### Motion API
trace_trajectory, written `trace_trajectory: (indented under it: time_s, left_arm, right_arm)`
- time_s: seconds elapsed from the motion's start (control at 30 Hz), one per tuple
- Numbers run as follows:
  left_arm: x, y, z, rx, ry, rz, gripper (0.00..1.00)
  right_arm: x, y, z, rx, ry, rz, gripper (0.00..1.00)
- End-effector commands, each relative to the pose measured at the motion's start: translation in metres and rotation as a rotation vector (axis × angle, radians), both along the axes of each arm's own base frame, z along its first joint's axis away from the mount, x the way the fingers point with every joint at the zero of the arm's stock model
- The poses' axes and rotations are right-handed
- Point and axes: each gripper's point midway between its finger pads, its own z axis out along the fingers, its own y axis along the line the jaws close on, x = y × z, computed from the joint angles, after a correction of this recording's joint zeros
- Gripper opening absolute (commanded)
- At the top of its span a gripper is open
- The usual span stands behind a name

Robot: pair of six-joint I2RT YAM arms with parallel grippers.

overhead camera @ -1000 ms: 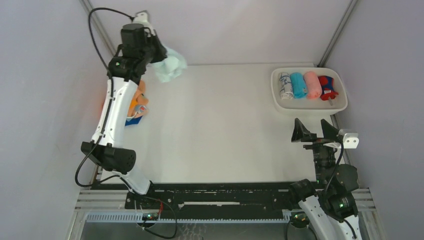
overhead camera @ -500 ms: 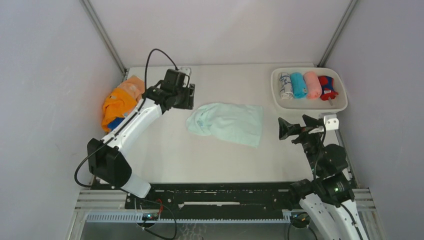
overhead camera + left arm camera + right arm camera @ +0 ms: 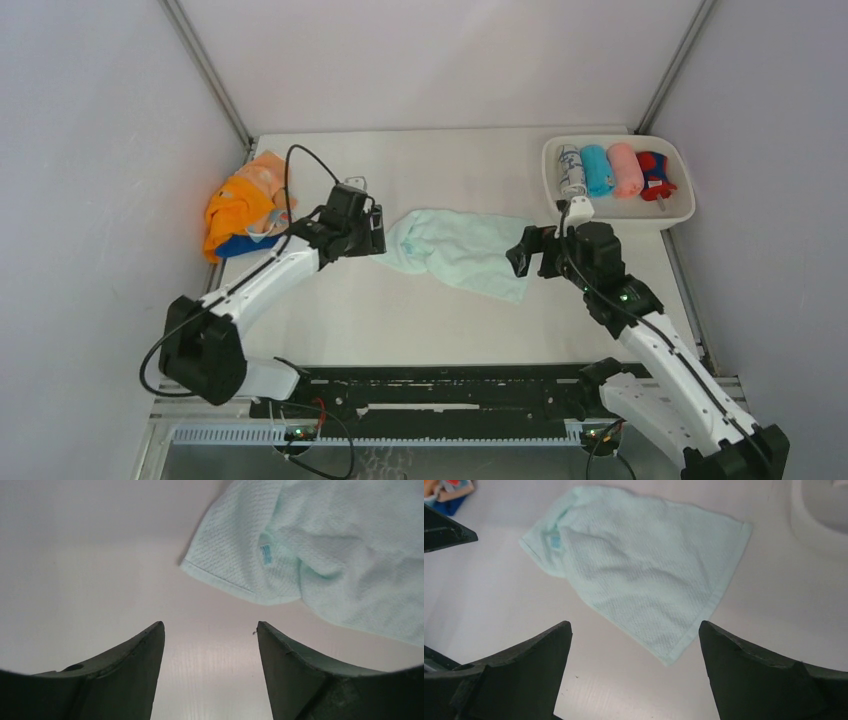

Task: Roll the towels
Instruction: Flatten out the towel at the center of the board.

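I expect the pale mint towel (image 3: pixel 474 252) to open into a smooth sheet when I lift and stretch it, because its bunched end lies in loose folds (image 3: pixel 416 243).
A pale mint towel (image 3: pixel 455 250) lies loosely spread on the table's middle, bunched at its left end. My left gripper (image 3: pixel 378 238) sits just left of that end, open and empty. In the left wrist view the towel (image 3: pixel 320 555) lies ahead and to the right of the left gripper (image 3: pixel 210 626), not touching it. My right gripper (image 3: pixel 522 256) is open beside the towel's right edge. The right wrist view shows the towel's (image 3: pixel 644 565) near corner between the open fingers of the right gripper (image 3: pixel 635 625). An unrolled heap of orange, peach and dark blue towels (image 3: pixel 243 208) lies at the left.
A white oval tray (image 3: pixel 620 216) at the back right holds several rolled towels (image 3: pixel 612 170). The enclosure's grey walls rise close on the left, back and right. The black rail runs along the near table edge.
The left arm swung down from the back left, let the mint towel fall onto the table and opened. The right arm reached forward and left to the towel's right edge.
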Motion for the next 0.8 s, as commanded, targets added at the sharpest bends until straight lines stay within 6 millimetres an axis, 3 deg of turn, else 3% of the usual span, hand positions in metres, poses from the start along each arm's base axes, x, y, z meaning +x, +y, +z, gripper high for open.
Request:
trace_trajectory:
  time_s: [0.0,0.13,0.43,0.77]
  left_arm:
    - [0.032,0.0,-0.008,-0.044,-0.04,0.151,0.72]
    - [0.05,0.006,-0.03,-0.055,0.022,0.213,0.64]
    - [0.054,0.015,-0.08,0.004,0.139,0.227,0.49]
    - [0.061,0.006,-0.094,0.004,0.178,0.191,0.47]
  right_arm:
    - [0.004,0.001,-0.01,-0.006,0.08,-0.054,0.96]
    - [0.004,0.0,-0.024,-0.043,0.123,-0.059,0.95]
    - [0.006,0.003,-0.029,-0.067,0.128,-0.056,0.95]
    - [0.007,0.009,-0.031,-0.077,0.127,-0.037,0.95]
